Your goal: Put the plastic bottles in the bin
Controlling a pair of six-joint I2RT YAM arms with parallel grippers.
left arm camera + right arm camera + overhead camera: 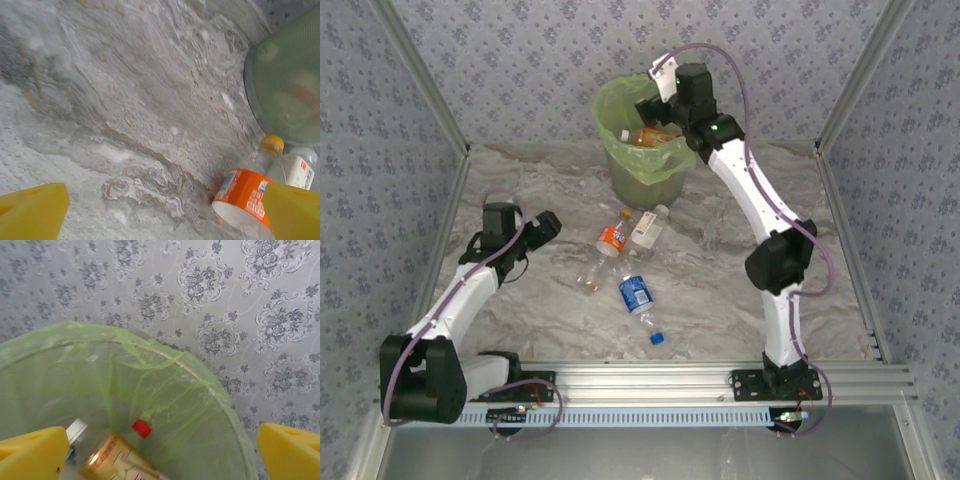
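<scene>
The robot's left gripper has clear table (578, 239) up to the orange-labelled bottle and its fingers set across the bottle's width, so it should keep going over the bottle and close below the label (598, 264).
The bin (638, 165), lined with a light-green bag, stands at the back of the table. My right gripper (652, 108) hangs open over its mouth with nothing between its yellow fingers (33, 452). Below it, inside the bin (210, 390), lies a gold can (117, 460) with a red bottle cap beside it. On the table lie an orange-labelled bottle (612, 238), a white-labelled one (647, 229) and a blue-labelled one (637, 296). My left gripper (548, 226) is open and empty, just left of the orange-labelled bottle (245, 192).
Patterned walls close in the table at the back and both sides. The bin's side (287, 85) shows beyond the white-labelled bottle (296, 171) in the left wrist view. An aluminium rail (650, 375) runs along the near edge.
</scene>
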